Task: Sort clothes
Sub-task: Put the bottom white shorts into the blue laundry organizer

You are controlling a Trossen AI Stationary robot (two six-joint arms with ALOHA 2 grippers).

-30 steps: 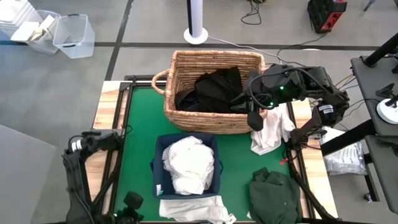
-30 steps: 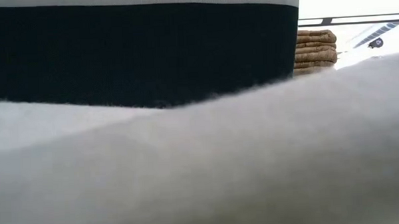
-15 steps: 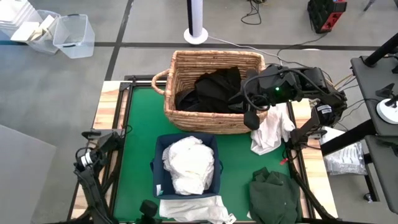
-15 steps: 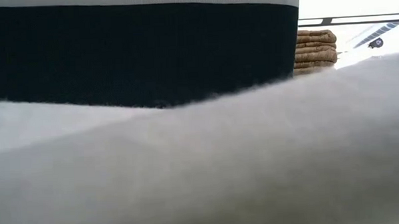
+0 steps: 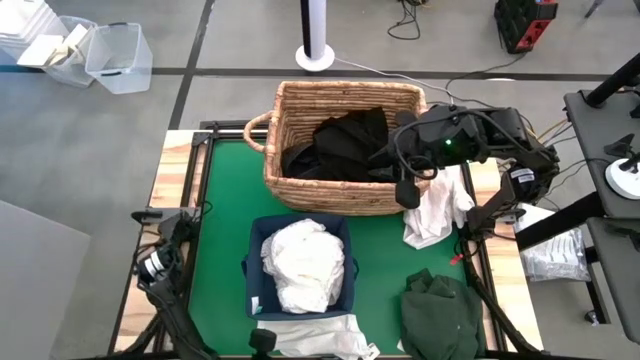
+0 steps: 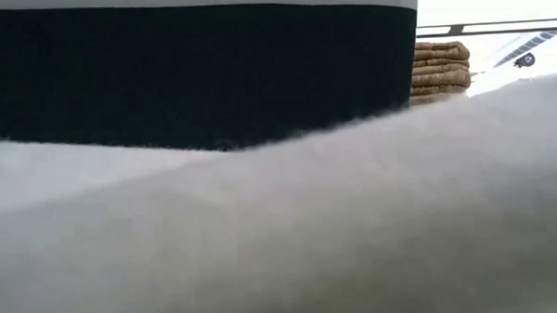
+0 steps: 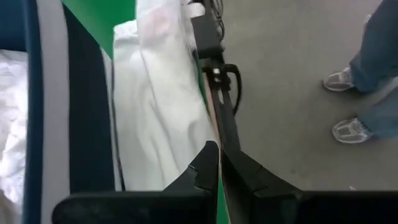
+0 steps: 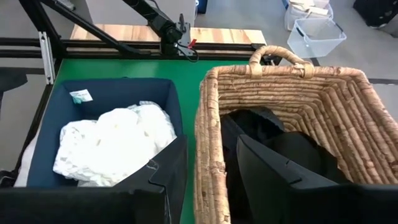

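The flat white garment (image 5: 316, 336) is far away from my right gripper, so my left gripper should open around the garment's near fold (image 7: 179, 117) and pick the garment up.
White clothes (image 5: 300, 265) fill the navy bin (image 5: 257, 240), and black clothes (image 5: 340, 145) lie in the wicker basket (image 5: 330, 105). One white garment (image 5: 435, 210) is heaped right of the basket. A dark green one (image 5: 440, 310) lies at the near right. A flat white garment (image 5: 315, 335) lies along the near edge, in front of the bin. My left gripper (image 5: 262, 342) (image 7: 216, 148) is shut at that garment's left end. My right gripper (image 5: 408, 192) (image 8: 211, 146) is open above the basket's near wall, one finger on each side of it, holding nothing. My left gripper's shut fingertips (image 7: 208, 155) point along the near edge at the left end of the flat white garment (image 7: 161, 112). I cannot tell whether they touch it.
The low view is filled by white cloth (image 6: 281, 231) and the navy bin's wall (image 6: 192, 71), with a strip of basket (image 6: 440, 72) behind. Clear plastic boxes (image 5: 110, 55) stand on the floor beyond the far left corner. A person's shoes (image 7: 351, 81) show beside the table.
My left arm has swung toward the near edge. Its gripper has travelled right along that edge to the left end of the flat white garment. The clothes have kept still.
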